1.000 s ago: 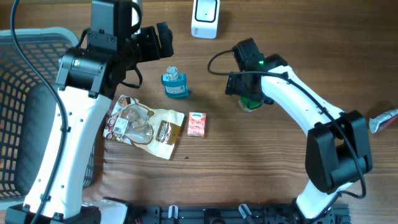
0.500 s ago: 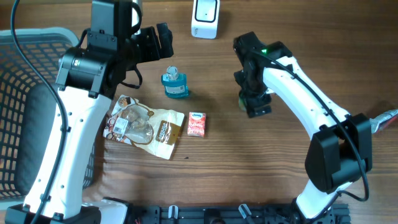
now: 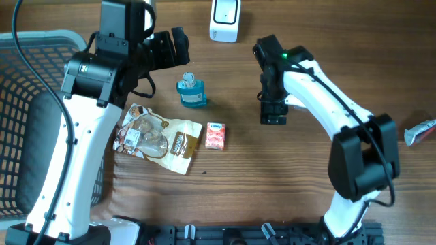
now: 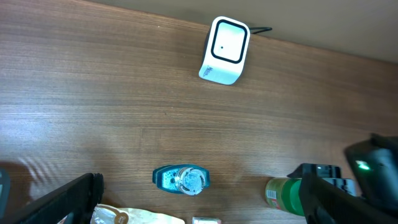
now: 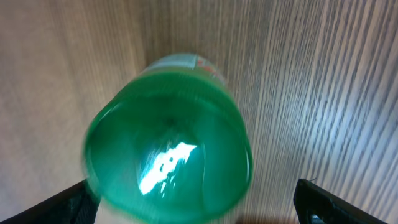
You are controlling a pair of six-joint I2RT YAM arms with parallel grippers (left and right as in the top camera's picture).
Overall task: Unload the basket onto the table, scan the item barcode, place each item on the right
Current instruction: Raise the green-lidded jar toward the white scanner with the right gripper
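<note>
My right gripper has the green bottle (image 5: 171, 144) off-centre between its open fingers. Next, I turn my right gripper and close it squarely around the bottle's body (image 4: 277, 193) before I scan.
A green bottle (image 5: 168, 163) stands upright on the wooden table, its round lid filling much of the right wrist view. My right gripper (image 5: 200, 208) hangs open over it, one finger on each side and a gap on the right. Seen from overhead, the right gripper (image 3: 274, 111) covers the bottle. The left wrist view shows the bottle (image 4: 287, 196) with a small barcode (image 4: 272, 194) on its label. The white scanner (image 3: 225, 19) stands at the table's far edge. My left gripper (image 3: 178, 45) is open and empty, above a blue bottle (image 3: 191, 92).
A snack bag (image 3: 160, 138) and a small pink box (image 3: 215, 135) lie left of centre. A grey basket (image 3: 27, 102) fills the left side. A tube (image 3: 419, 132) lies at the right edge.
My right gripper has swung round above the green bottle, which now sits between its fingers. The left arm has not moved.
</note>
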